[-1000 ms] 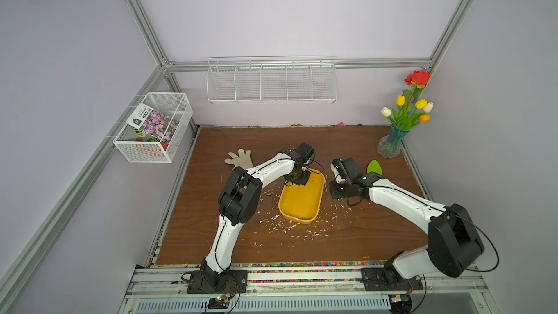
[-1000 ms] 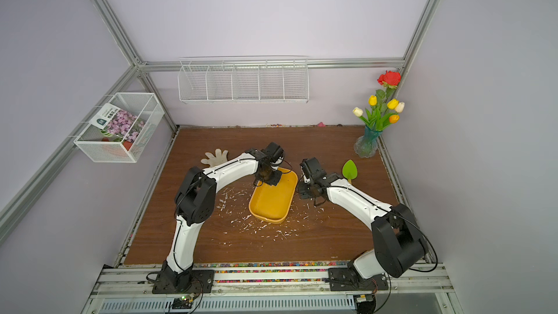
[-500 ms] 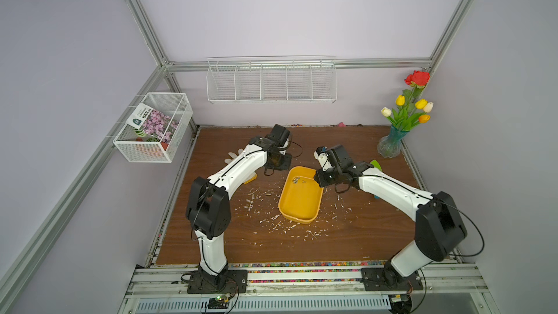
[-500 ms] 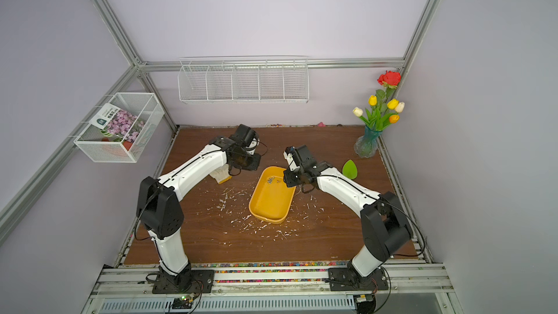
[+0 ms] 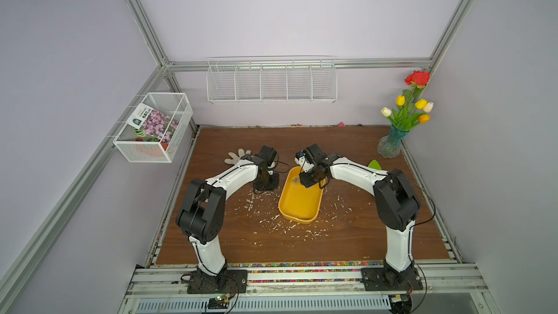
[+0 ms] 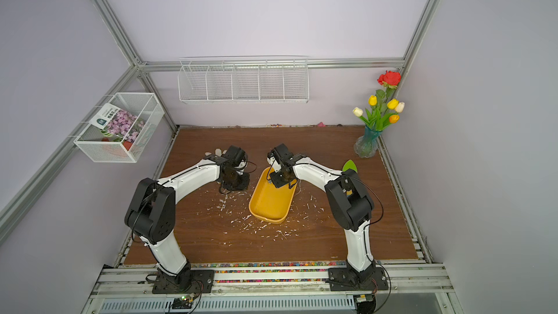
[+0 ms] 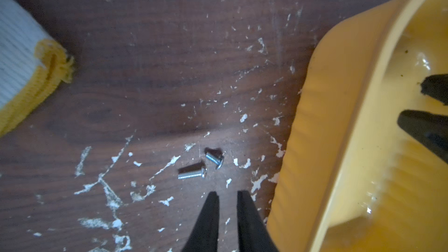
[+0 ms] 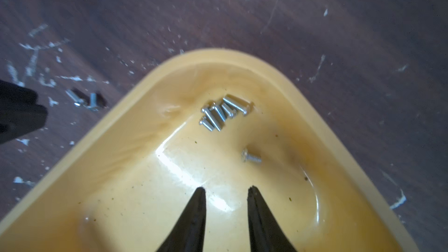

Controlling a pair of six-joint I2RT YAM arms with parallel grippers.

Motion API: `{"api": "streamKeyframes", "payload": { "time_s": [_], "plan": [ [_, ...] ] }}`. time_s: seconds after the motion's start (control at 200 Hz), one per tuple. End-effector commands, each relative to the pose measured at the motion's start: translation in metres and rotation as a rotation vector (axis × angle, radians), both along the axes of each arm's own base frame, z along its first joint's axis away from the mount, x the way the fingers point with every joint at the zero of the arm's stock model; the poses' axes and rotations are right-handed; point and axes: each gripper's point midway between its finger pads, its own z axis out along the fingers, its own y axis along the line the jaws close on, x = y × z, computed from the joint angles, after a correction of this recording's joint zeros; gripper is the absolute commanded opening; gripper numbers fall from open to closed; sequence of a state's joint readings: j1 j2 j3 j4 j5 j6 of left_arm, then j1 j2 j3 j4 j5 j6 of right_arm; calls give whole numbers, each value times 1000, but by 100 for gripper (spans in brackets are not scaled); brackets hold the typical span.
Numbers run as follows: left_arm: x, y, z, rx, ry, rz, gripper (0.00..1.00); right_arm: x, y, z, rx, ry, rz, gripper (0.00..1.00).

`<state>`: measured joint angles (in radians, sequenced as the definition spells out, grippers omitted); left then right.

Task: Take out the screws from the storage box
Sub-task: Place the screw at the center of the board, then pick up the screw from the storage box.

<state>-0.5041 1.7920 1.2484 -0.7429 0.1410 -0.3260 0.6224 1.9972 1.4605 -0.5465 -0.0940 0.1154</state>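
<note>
The box's side (image 7: pixel 336 107) is between my left gripper and the screws inside. So next my right gripper picks up the lone screw (image 8: pixel 252 157) that is apart from the heap.
The yellow storage box (image 5: pixel 299 206) (image 6: pixel 269 206) lies mid-table. Several screws (image 8: pixel 223 112) are bunched in its far end, and one screw (image 8: pixel 251 157) lies apart from them. My right gripper (image 8: pixel 226 187) (image 5: pixel 309 176) hangs open over the box floor just short of them, holding nothing. Two screws (image 7: pixel 191 173) rest on the wood beside the box wall (image 7: pixel 322 127). My left gripper (image 7: pixel 228 192) (image 5: pixel 265 183) points down close to those two, its jaws slightly open with nothing between them.
A white glove with a yellow cuff (image 7: pixel 21 69) (image 5: pixel 237 157) lies left of the left gripper. White flecks (image 5: pixel 271 222) litter the wood around the box. A flower vase (image 5: pixel 391 144) stands and a green-bladed garden trowel lies at the back right. Wire baskets (image 5: pixel 271 83) hang on the walls.
My left gripper swung from the box toward the glove, then came down beside the box and opened a little. My right gripper moved over the box's far end and opened wider.
</note>
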Motion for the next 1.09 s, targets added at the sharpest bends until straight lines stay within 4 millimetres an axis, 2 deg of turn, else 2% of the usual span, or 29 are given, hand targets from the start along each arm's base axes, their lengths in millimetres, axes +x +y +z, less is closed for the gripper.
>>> {"api": "streamKeyframes", "payload": {
  "time_s": [0.0,0.22,0.395,0.495,0.715,1.09],
  "plan": [
    [10,-8,16,-64,-63,14,24,0,-10,-7,-70,-4,6,35],
    [9,-8,10,-60,-53,3,40,10,-4,-15,-83,-13,-10,36],
    [7,-7,7,-55,-46,1,42,17,1,-22,-109,-20,-17,37],
    [5,-6,5,-53,-41,1,42,21,-6,-26,-153,-31,-39,37],
    [5,-7,0,-55,-29,0,42,18,-7,-35,-174,-20,-36,37],
    [3,-6,-4,-46,-20,-4,42,17,-3,-54,-178,15,-15,29]
  ]
}}
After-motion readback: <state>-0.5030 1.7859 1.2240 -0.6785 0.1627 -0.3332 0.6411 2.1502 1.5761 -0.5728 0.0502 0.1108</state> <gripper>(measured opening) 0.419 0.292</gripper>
